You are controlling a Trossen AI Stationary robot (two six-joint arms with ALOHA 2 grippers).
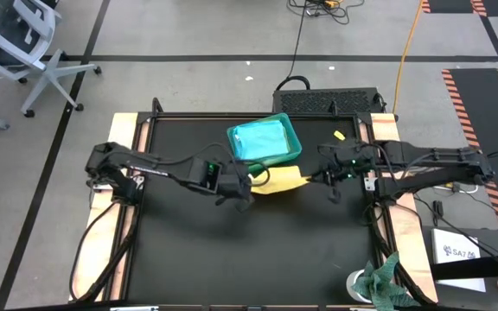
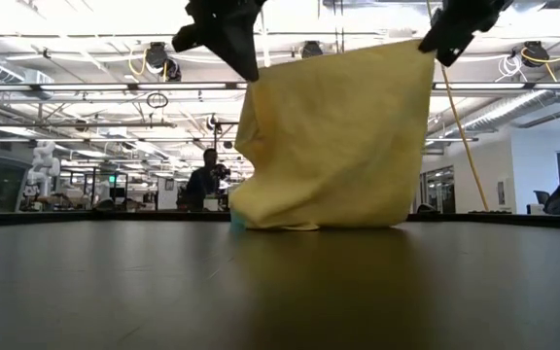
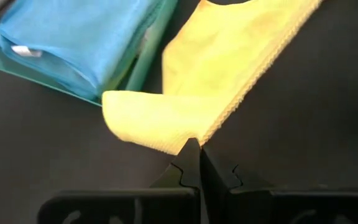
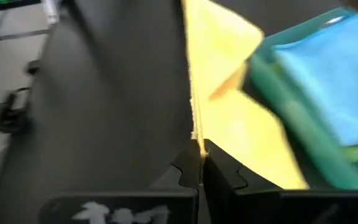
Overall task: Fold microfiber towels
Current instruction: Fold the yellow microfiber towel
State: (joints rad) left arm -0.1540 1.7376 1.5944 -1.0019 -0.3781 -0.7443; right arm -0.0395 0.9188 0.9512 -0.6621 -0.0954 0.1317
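The robot's two grippers should lift the towel and then spread it toward the near side (image 1: 296, 250), because the yellow towel's lower part (image 2: 270, 199) is buckled close by the teal tray.
A yellow microfiber towel (image 1: 281, 180) hangs between my two grippers just in front of the teal tray (image 1: 294, 154). The tray holds folded light blue towels (image 1: 260, 138). My left gripper (image 1: 247, 184) is shut on the yellow towel's left upper corner. My right gripper (image 1: 311, 178) is shut on its right upper corner. In the low view the towel (image 2: 338, 146) hangs as a sheet from both grippers, and its bottom edge (image 2: 309, 226) rests on the black table. My left gripper pinches the towel's corner (image 3: 188, 135) between its two shut fingers, slanting down from the table's left. The cloth hangs below the fingers, its lower part on the table. My right gripper pinches the towel's upper edge at the other corner (image 4: 195, 134) between its shut fingers, slanting down from the table's right. The upper edge runs fairly straight across to the left gripper, and the cloth hangs down from it.
The tray (image 3: 135, 74) stands at the far middle of the black table (image 1: 258, 250), right behind the hanging towel. A mottled green-and-white rag (image 1: 379, 281) lies off the mat at the near right corner. People sit in the room beyond (image 2: 205, 180).
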